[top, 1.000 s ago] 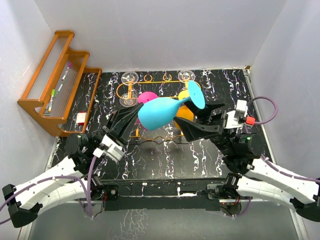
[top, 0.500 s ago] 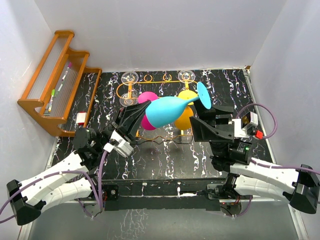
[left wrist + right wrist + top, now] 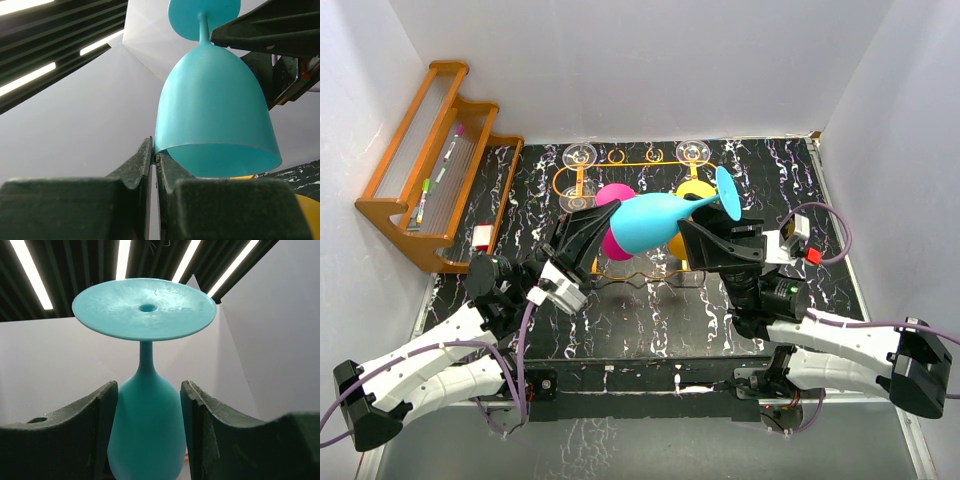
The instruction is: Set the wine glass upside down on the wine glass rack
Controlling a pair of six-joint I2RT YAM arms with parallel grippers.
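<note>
The fingers of the robot's right gripper are on both sides of the bowl below the stem, so the right gripper should shift them to the stem and close them on it under the foot before it hangs the glass.
The teal wine glass hangs in the air above the orange wire rack, tilted, with its foot to the upper right. My left gripper is shut on the rim of the bowl; the left wrist view shows the fingertips pinching the rim of the glass. My right gripper is open, one finger on each side of the bowl near the stem. In the right wrist view the glass stands between the fingers, foot up, with a gap at the right finger.
On the rack hang clear glasses, a pink glass and a yellow glass. A stepped wooden shelf with pens stands at the back left, with a small white and red thing beside it. White walls enclose the table.
The left gripper carried the glass a little to the right. The right gripper swung left and its open fingers now straddle the bowl.
</note>
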